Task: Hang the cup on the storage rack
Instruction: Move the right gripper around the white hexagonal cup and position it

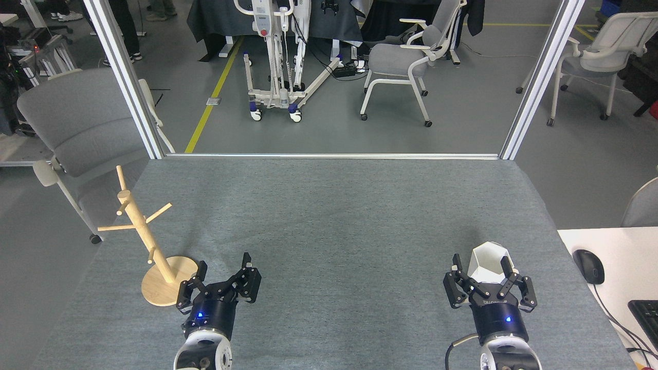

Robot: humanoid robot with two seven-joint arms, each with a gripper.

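The rack's peg (116,227) is only a thin rod. The white faceted cup (489,260) should swing and tip over onto its side when I hang it.
The white faceted cup (488,263) stands upright on the grey table mat at the right, near the front. My right gripper (481,268) is open, raised above the table near the cup, not yet around it. The storage rack (142,229), a slanted light wooden post with thin pegs on a round disc base (157,293), stands at the front left, with no cup on its pegs. My left gripper (226,270) is open and holds nothing, just to the right of the rack's base.
The grey mat (329,231) covers the table between the two arms. A white desk (617,267) with a black mouse (588,266) and a keyboard corner adjoins on the right. Two metal frame posts rise at the table's far corners, with chairs and a wheeled stand beyond.
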